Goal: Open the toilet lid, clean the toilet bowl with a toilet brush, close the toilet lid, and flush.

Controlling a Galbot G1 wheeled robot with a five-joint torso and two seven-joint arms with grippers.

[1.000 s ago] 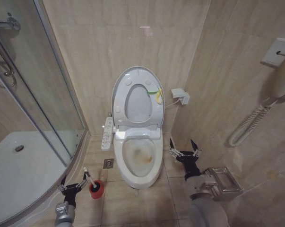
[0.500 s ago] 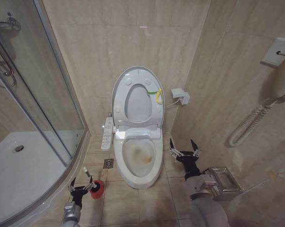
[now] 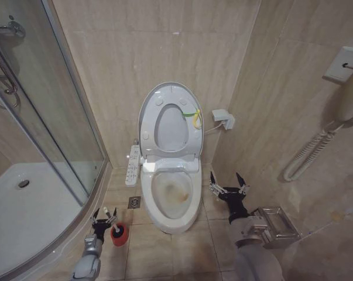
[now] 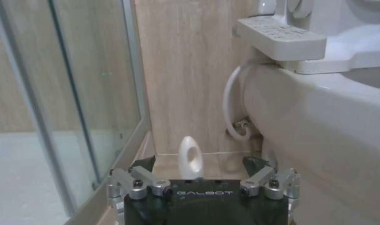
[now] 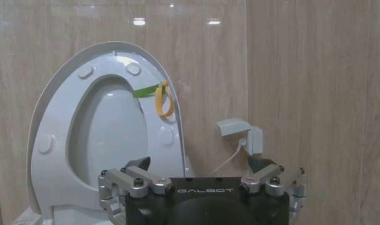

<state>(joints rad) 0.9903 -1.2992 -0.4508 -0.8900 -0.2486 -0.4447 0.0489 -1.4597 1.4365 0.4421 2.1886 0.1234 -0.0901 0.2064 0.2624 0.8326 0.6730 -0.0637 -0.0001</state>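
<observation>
The toilet brush will come out and leave the red holder behind as I lift, since the toilet brush's dark head just sits in the red holder's open top.
The toilet lid stands upright against the wall with the seat ring raised against it, a yellow-green strap at its edge. Below it the toilet bowl lies uncovered, stained yellow-brown inside, with the button panel on its side. The toilet brush stands in its red holder on the floor left of the bowl. My left gripper is open around the brush's white looped handle, fingers well apart from it. My right gripper hangs open to the right of the bowl, facing the lid.
A curved glass shower door and white shower tray close off the left. A floor drain lies between brush and bowl. A wall socket, a coiled hose and a metal paper holder line the right wall.
My left gripper has moved right and forward along the floor, from left of the brush to around its handle. The right arm, lid and bowl have stayed put.
</observation>
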